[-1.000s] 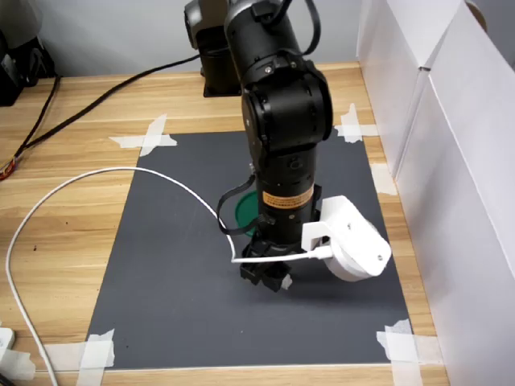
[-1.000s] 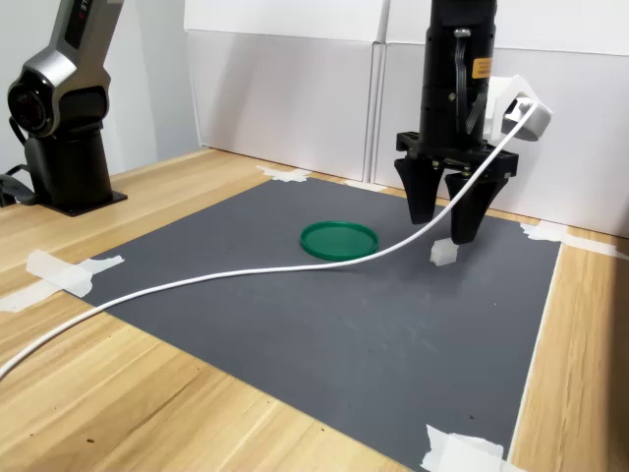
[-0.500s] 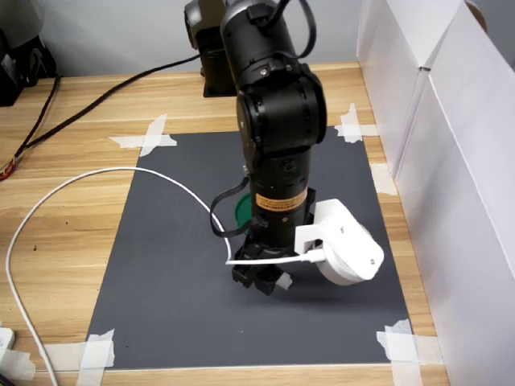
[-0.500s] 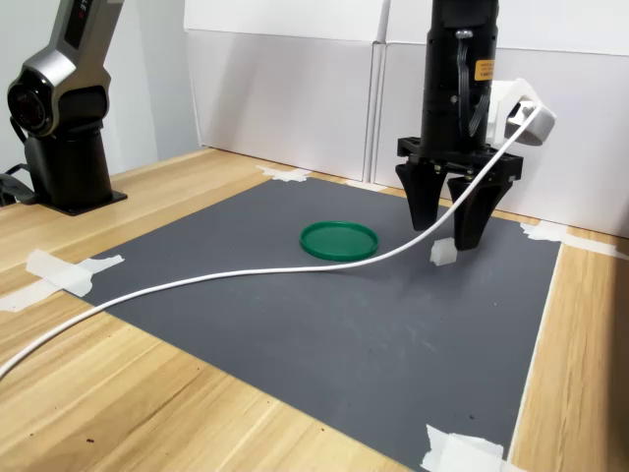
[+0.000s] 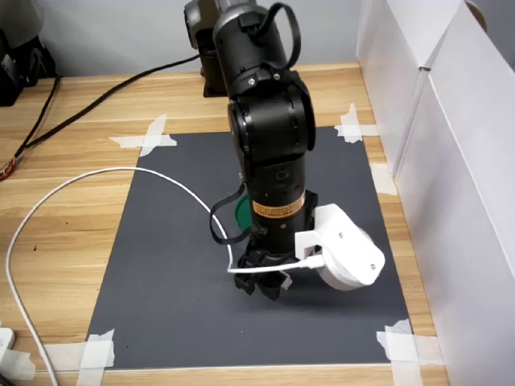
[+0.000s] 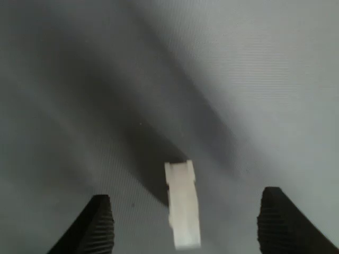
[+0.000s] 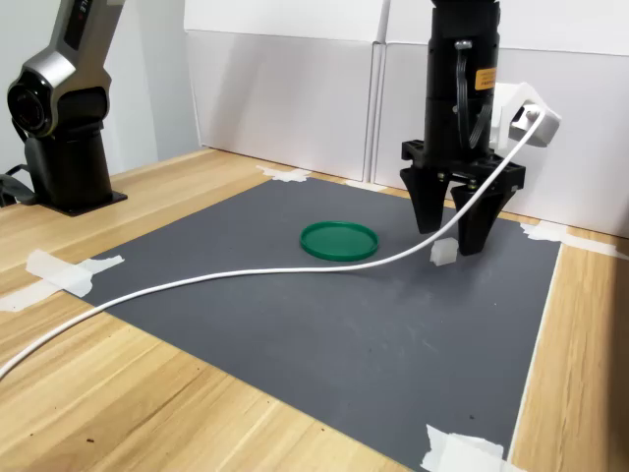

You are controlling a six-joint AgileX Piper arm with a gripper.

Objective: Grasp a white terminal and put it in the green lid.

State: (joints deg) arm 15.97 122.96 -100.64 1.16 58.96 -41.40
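The white cable rests slack in a wide curve (image 5: pixel 105 170). I therefore expect its near end (image 5: pixel 278 266) to bend into a loose loop when I carry the terminal.
The white terminal (image 7: pixel 443 253) lies on the dark grey mat (image 7: pixel 295 315), a short way to the second exterior view's right of the green lid (image 7: pixel 339 239). My gripper (image 7: pixel 449 236) hangs low over the terminal, open, with one black finger on either side of it. In the wrist view the terminal (image 6: pixel 183 209) sits between the two fingertips (image 6: pixel 99 211), untouched, and the gripper (image 6: pixel 185 196) is open around it. In the first exterior view the arm hides part of the terminal and most of the green lid (image 5: pixel 238 214); the gripper (image 5: pixel 262 286) is just above the mat.
A white cable (image 7: pixel 197 280) runs from the wrist camera housing (image 5: pixel 346 259) across the mat and off the table. White cardboard walls (image 5: pixel 451 121) stand close by. Tape pieces (image 5: pixel 402 342) hold the mat's corners. My own arm's base (image 7: pixel 64 157) stands at the second exterior view's left.
The gripper has come down closer to the mat and shifted slightly, so its open fingers now straddle the terminal. The terminal and lid have not moved.
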